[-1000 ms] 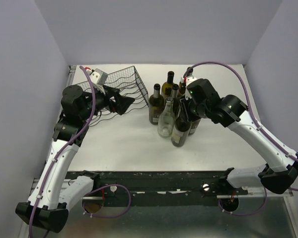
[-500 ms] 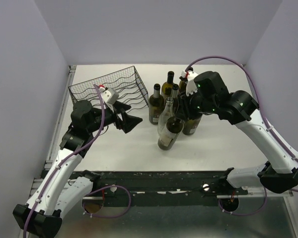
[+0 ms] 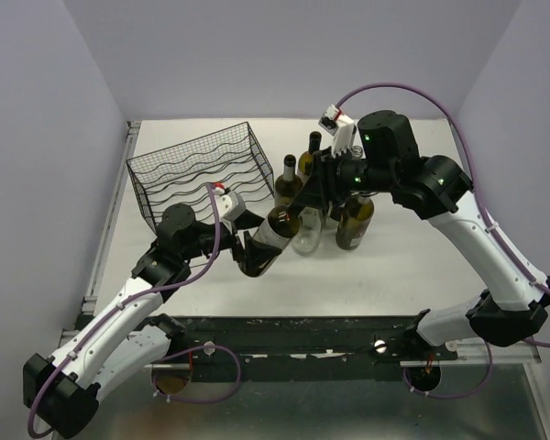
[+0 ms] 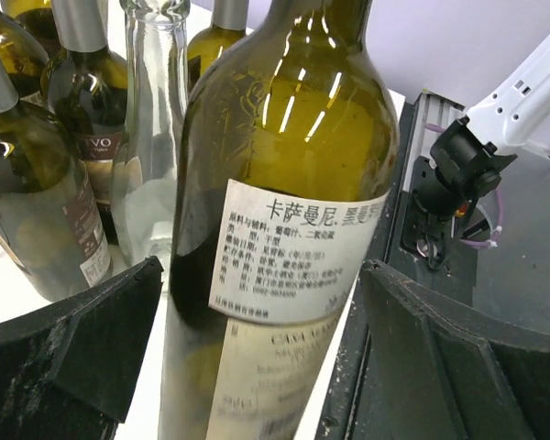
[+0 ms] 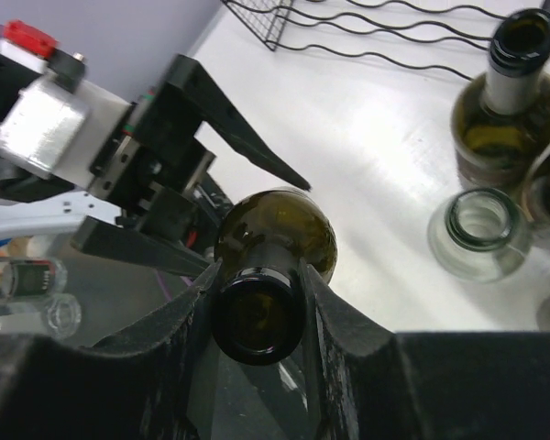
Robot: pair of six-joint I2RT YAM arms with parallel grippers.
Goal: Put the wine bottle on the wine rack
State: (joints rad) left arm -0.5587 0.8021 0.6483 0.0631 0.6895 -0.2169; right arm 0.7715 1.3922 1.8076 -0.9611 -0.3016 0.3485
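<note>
The left gripper's open fingers are on both sides of the wine bottle's lower body (image 3: 269, 240), so the robot's right gripper keeps holding the neck (image 5: 259, 313) until those fingers close, then lets go.
A dark green wine bottle (image 3: 262, 247) with a white label (image 4: 293, 252) hangs tilted, its neck up and to the right. My right gripper (image 3: 301, 200) is shut on the neck just below the mouth (image 5: 257, 316). My left gripper (image 3: 246, 240) is open, with one finger (image 4: 73, 339) on each side of the bottle's lower body and a gap on both sides. The black wire wine rack (image 3: 202, 172) stands at the back left and holds no bottle; one corner of the wine rack (image 5: 367, 27) shows in the right wrist view.
Several other bottles (image 3: 335, 197) stand grouped right of the rack, among them a clear glass one (image 3: 306, 231) close behind the held bottle. The clear bottle (image 4: 151, 156) and green ones (image 4: 37, 183) crowd the left wrist view. The table's front rail (image 3: 302, 335) lies near.
My right gripper has tipped the wine bottle over and carried it left out of the group. My left arm has swung from the rack toward it, and its open fingers now flank the body.
</note>
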